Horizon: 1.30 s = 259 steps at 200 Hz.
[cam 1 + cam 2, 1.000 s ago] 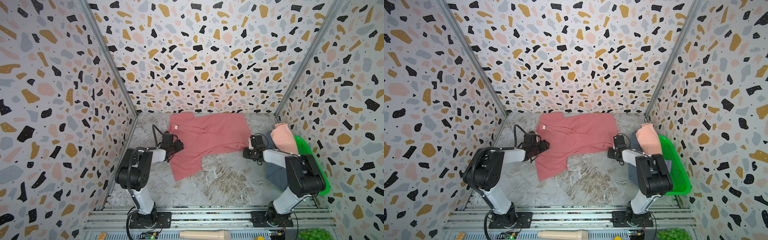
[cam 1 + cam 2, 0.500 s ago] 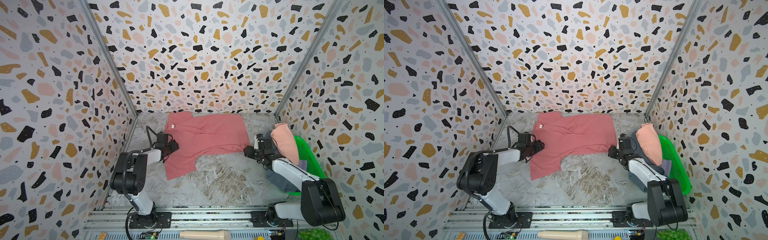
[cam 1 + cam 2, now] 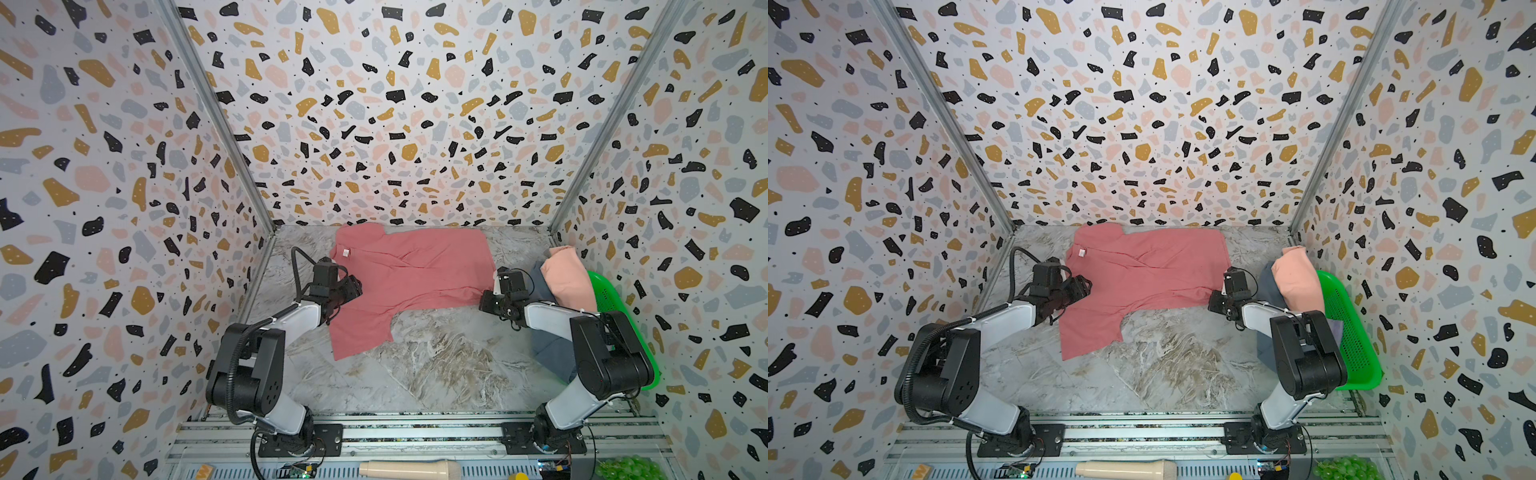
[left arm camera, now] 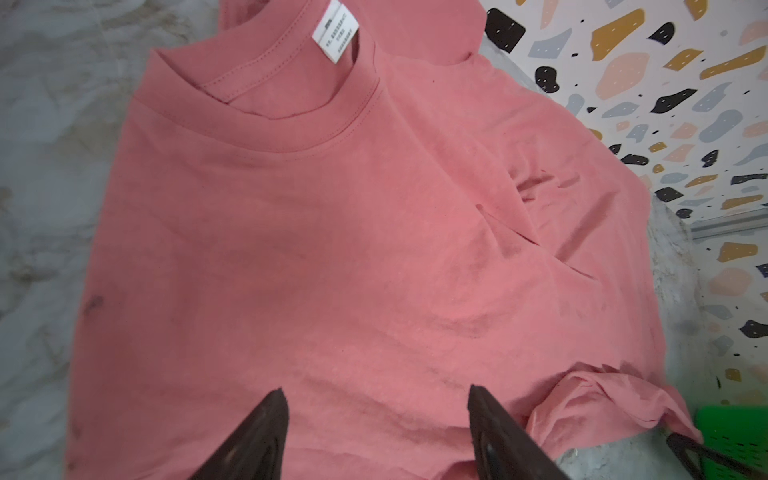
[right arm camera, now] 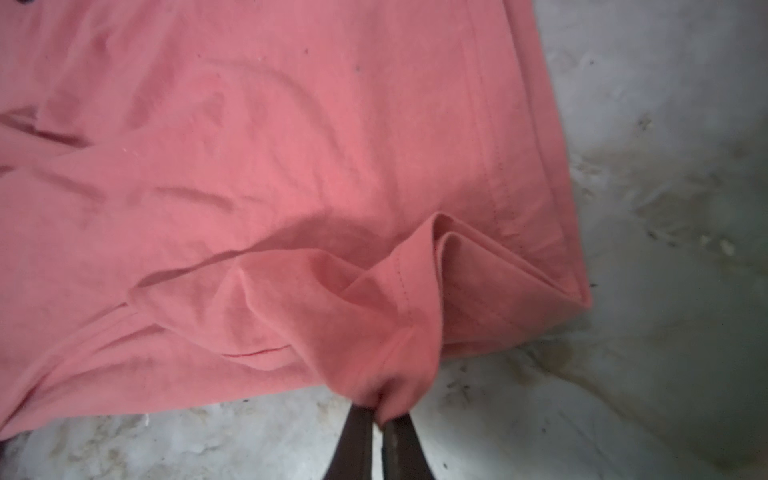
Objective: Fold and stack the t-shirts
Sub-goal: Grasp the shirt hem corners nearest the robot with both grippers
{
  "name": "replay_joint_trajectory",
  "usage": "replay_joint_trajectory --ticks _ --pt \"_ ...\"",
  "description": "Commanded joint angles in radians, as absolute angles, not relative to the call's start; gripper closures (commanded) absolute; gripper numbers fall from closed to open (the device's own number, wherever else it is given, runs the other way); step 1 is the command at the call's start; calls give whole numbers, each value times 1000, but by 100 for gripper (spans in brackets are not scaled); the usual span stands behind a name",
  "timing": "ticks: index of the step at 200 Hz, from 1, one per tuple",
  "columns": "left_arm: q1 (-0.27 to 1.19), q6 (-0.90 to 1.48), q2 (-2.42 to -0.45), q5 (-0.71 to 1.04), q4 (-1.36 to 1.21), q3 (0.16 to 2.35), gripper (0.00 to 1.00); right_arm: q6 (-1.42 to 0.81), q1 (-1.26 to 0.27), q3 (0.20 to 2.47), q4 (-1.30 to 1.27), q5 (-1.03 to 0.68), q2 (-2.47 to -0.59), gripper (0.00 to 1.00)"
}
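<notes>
I expect the body of the rose-red t-shirt to smooth out while its near edge (image 3: 436,306) hangs down between my grippers when I lift it, because loose creases (image 3: 409,263) run across the t-shirt.
A dusty rose-red t-shirt (image 3: 409,278) (image 3: 1144,278) lies spread at the back of the marble table, its white neck tag (image 4: 336,37) toward the left. My left gripper (image 4: 376,392) (image 3: 353,291) hovers open over the shirt's left shoulder area with nothing between its fingers. My right gripper (image 5: 380,411) (image 3: 484,305) is shut on a bunched fold of the rose-red shirt's near right hem corner. A peach t-shirt (image 3: 567,278) and a slate blue-grey t-shirt (image 3: 548,353) hang out of the basket behind the right arm.
A green perforated basket (image 3: 623,316) (image 3: 1350,332) leans against the right wall. A beige cylinder (image 3: 409,469) and green grapes (image 3: 627,469) lie by the front rail. Patterned walls close in the left, back and right.
My right gripper opened, then closed on the shirt's hem corner, and its arm shifted. The shirt slid slightly left. The left gripper stayed open.
</notes>
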<state>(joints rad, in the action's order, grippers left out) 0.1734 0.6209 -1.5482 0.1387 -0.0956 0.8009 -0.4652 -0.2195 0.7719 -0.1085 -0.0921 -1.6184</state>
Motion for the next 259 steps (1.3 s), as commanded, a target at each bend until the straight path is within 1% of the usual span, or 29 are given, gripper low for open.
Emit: replay_joint_trajectory --ticks 1,33,65,78,98,103,107,111,116,118,121,124,153,166,196,223,239,259 --pt "173 605 -1501 72 -48 772 31 -433 -230 790 -63 -43 -1507 100" --pt "171 607 -1422 -59 30 759 30 -430 -230 717 118 3 -1298 100" --pt "161 616 -1342 -142 100 739 29 -520 -230 609 262 41 -1073 100" --pt "160 618 -1323 -165 147 733 28 -545 -230 586 299 41 -1020 100" --pt "159 616 -1301 -150 226 715 28 -572 -231 572 356 60 -1004 100" --pt "160 617 -1291 -146 243 705 28 -584 -230 575 374 74 -1006 95" --pt "160 617 -1281 -142 255 696 28 -593 -231 577 391 85 -1006 87" --pt "160 617 -1272 -137 266 685 28 -599 -230 581 404 94 -1006 77" --pt "160 617 -1256 -131 280 672 28 -603 -230 584 415 100 -1004 61" --pt "160 618 -1250 -129 285 667 28 -604 -231 585 417 103 -1002 56" --pt "160 620 -1240 -128 295 659 28 -604 -231 587 419 105 -1000 52" --pt "160 621 -1232 -123 304 649 28 -604 -231 588 419 107 -997 50" --pt "167 638 -1148 -36 370 569 28 -617 -230 583 344 52 -993 41" --pt "183 642 -1119 -34 397 531 28 -637 -230 578 317 10 -1022 34" --pt "214 665 -1088 5 418 472 29 -652 -230 543 278 5 -1093 31" --pt "255 699 -1111 20 389 428 30 -655 -230 507 250 2 -1144 30" --pt "258 699 -1144 45 342 410 32 -656 -231 492 207 -6 -1186 30" --pt "259 695 -1186 74 282 405 37 -660 -234 484 152 -3 -1268 30"
